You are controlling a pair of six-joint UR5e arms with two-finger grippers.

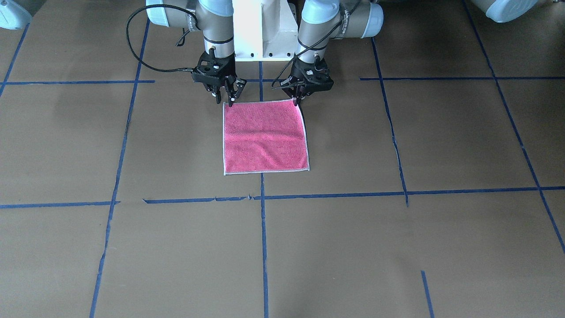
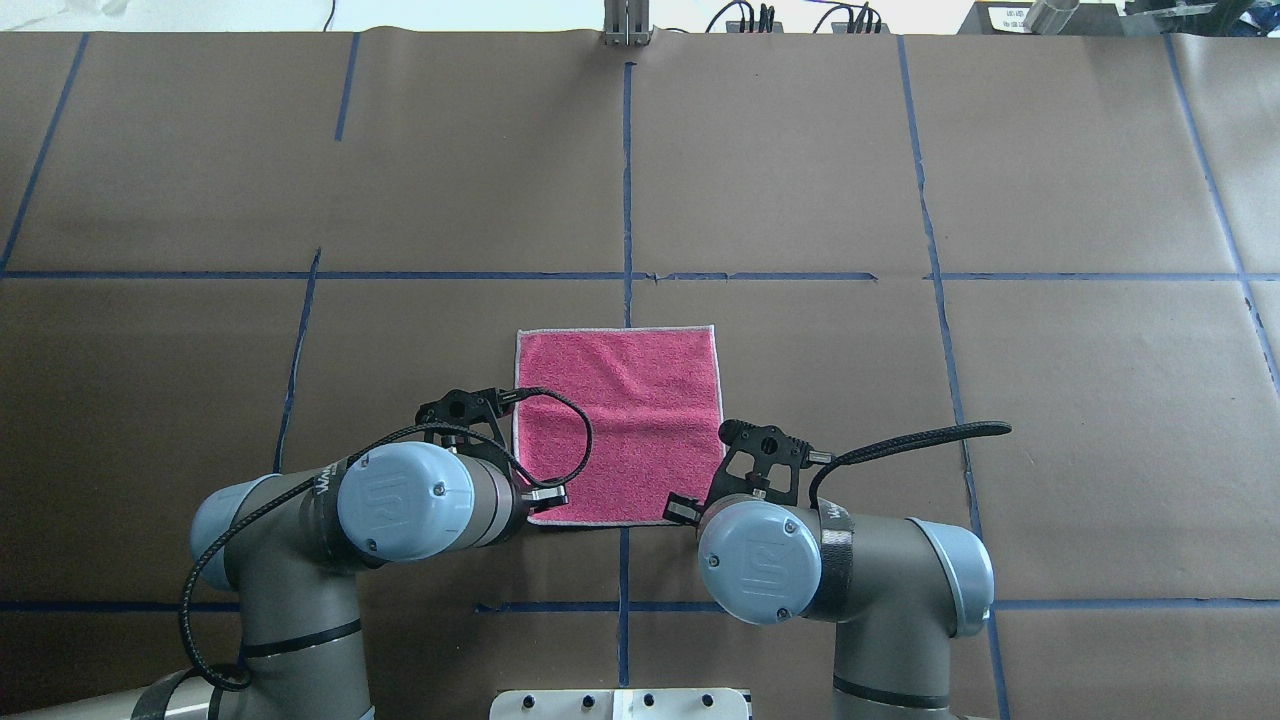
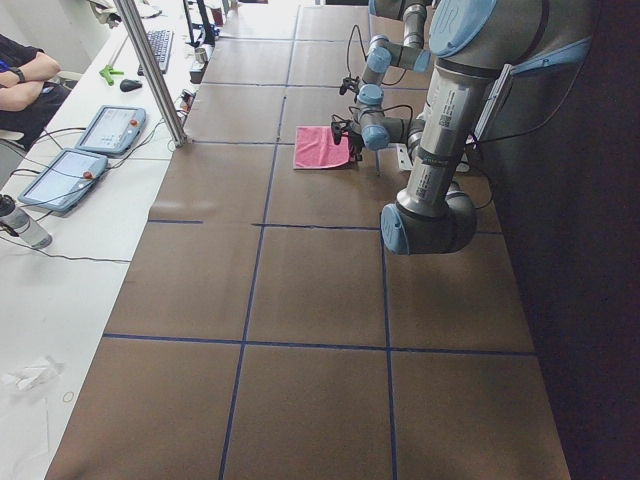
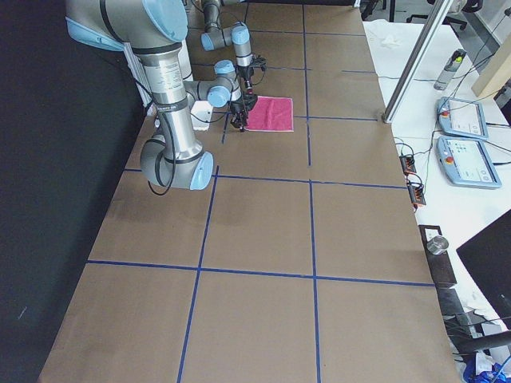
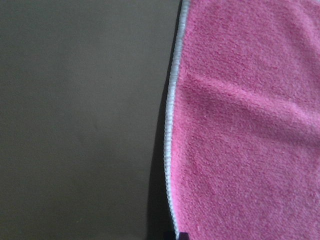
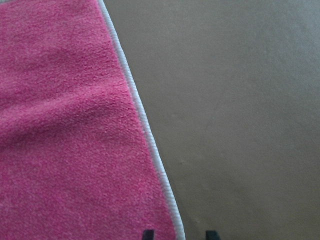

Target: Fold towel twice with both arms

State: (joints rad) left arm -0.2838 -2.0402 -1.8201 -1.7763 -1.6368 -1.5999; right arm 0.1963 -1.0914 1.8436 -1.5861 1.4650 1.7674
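Observation:
My grippers will carry both corners of the towel across, and its gripped half [image 1: 263, 117] will fold over at a faint crease [image 1: 263, 143] across the towel's middle and lie flat.
The towel [image 1: 265, 137] lies flat on the brown table, pink face up, with a faint crease across its middle; it also shows in the overhead view [image 2: 620, 420]. Both grippers are at its two corners nearest the robot base. My left gripper [image 1: 299, 103] has its fingers drawn together on the corner's whitish border, and the left wrist view shows that edge [image 5: 171, 150] slightly raised over a shadow. My right gripper [image 1: 224, 101] is open, and its two fingertips [image 6: 147, 234] straddle the towel's border [image 6: 150, 145].
The white pedestal base [image 1: 265, 31] stands just behind the grippers. Blue tape lines [image 1: 263, 247] cross the brown paper table. Tablets [image 3: 105, 130] and a metal pole [image 3: 150, 70] stand on the side bench, where a person's arm [image 3: 25, 70] shows.

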